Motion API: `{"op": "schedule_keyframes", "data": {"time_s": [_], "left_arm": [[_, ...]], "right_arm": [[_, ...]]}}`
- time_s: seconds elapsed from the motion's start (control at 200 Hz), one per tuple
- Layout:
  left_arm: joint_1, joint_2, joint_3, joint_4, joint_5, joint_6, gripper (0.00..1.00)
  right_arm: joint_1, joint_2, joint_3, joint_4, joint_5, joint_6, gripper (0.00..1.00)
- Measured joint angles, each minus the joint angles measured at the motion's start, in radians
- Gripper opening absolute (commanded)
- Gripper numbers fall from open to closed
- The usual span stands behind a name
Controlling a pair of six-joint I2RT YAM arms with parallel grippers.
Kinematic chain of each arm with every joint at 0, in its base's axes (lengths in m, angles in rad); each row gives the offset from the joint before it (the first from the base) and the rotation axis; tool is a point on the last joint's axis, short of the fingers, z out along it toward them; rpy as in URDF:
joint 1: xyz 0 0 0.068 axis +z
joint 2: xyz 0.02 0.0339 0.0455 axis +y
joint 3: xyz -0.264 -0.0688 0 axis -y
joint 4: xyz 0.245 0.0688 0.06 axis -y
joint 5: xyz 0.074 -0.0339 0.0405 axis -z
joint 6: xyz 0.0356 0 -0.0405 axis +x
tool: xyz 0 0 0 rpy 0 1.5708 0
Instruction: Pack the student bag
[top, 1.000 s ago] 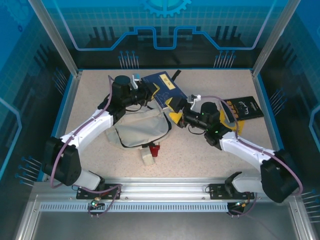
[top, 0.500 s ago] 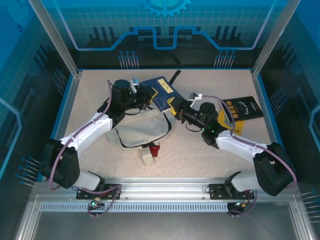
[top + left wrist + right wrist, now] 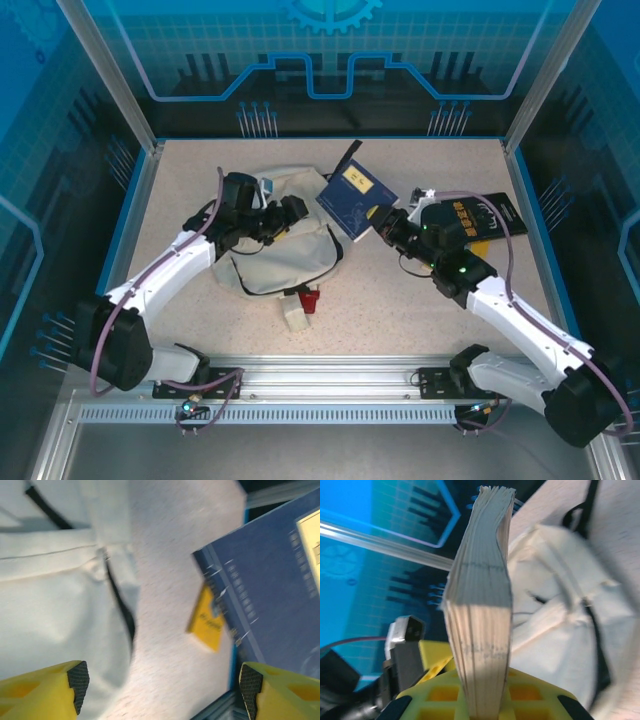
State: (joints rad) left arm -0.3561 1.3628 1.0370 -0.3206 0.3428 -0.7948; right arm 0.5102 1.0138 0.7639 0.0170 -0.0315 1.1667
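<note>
The bag's cream front (image 3: 285, 265) lies loose next to its black zipper edge (image 3: 337, 244), so I expect that edge to curl upward along with the fabric as I lift it.
The student bag (image 3: 272, 262) is a cream fabric backpack with black straps, lying left of the table's middle. In the left wrist view the bag (image 3: 50, 610) lies at the left. My right gripper (image 3: 386, 226) is shut on a thick blue book (image 3: 354, 198) and holds it tilted above the table, just right of the bag. The book's page edge (image 3: 481, 625) stands upright between the jaws, with the bag (image 3: 560, 610) behind it. My left gripper (image 3: 290, 212) hovers over the bag's top, open (image 3: 162, 680) and holding nothing. The blue book (image 3: 270, 585) lies to its right.
A black booklet (image 3: 484, 214) lies at the right of the table behind the right arm. A small red and white item (image 3: 303, 303) sits in front of the bag. The blue rim of the table (image 3: 128, 215) runs along the left side.
The book passed between hands: my right gripper shut on it, my left gripper let go and opened. The book moved right, uncovering the bag's top, and the left gripper drew back left.
</note>
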Motion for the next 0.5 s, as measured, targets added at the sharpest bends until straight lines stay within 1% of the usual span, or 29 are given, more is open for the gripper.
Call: {"op": "schedule_keyframes", "data": {"time_s": [0.115, 0.245, 0.375, 0.46, 0.5], "left_arm": [[-0.031, 0.025, 0.064, -0.156, -0.042, 0.177, 0.82], [-0.118, 0.076, 0.150, -0.300, -0.113, 0.351, 0.78], [-0.182, 0.145, 0.187, -0.386, -0.143, 0.476, 0.78], [-0.225, 0.198, 0.207, -0.442, -0.174, 0.551, 0.76], [-0.246, 0.224, 0.219, -0.465, -0.189, 0.581, 0.73]], "right_arm": [[-0.027, -0.039, 0.031, -0.164, 0.040, -0.073, 0.11], [-0.060, -0.087, 0.035, -0.299, 0.071, -0.127, 0.12], [-0.095, -0.123, 0.035, -0.379, 0.085, -0.150, 0.12], [-0.113, -0.133, 0.035, -0.407, 0.084, -0.156, 0.12], [-0.119, -0.134, 0.035, -0.416, 0.084, -0.159, 0.12]]}}
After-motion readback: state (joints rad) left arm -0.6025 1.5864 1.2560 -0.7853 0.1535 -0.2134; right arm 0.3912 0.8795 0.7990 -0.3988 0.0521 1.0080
